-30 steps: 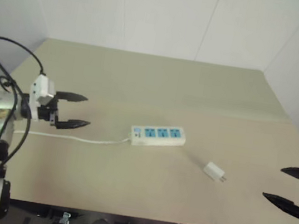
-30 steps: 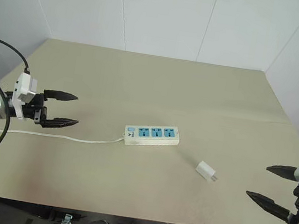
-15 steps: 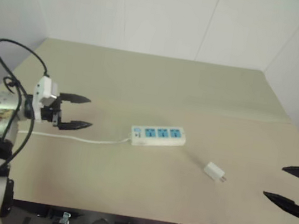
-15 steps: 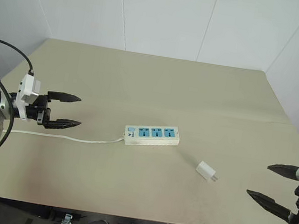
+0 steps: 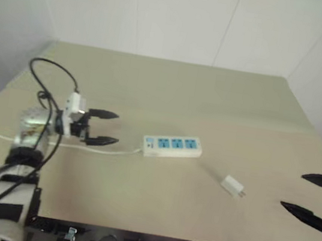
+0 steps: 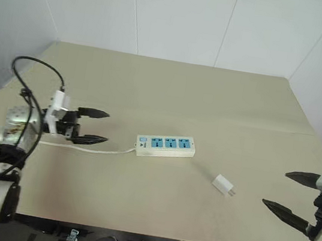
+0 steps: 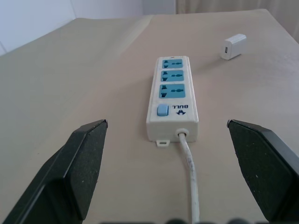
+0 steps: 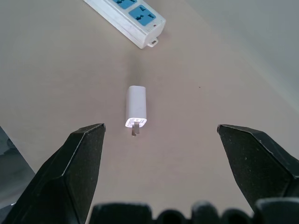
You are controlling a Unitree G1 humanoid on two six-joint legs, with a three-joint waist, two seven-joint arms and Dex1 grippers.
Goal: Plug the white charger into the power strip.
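The white charger (image 5: 233,186) will stand upright and off-centre when the robot pushes it in, because the paired slots (image 7: 164,91) are near one edge of the blue socket.
The power strip (image 5: 172,145) lies flat near the middle of the beige table, its three blue socket faces up and its thin white cord (image 5: 117,151) trailing left. The white charger (image 5: 232,185) lies on its side to the right of the strip, prongs toward the front right. My left gripper (image 5: 109,129) hovers open just left of the strip's switch end, pointing along it, with the cord passing under its fingers. My right gripper (image 5: 313,195) is open near the table's right front edge, aimed at the charger (image 8: 137,106) from a short distance. Both hold nothing.
The beige table (image 5: 172,86) has bare surface behind the strip and in front of it. White walls close off the back and right sides. A black cable (image 5: 50,70) loops above my left wrist.
My left gripper has moved right and slightly down toward the strip's switch end. The right gripper has moved slightly left and toward the back. The view has shifted a little.
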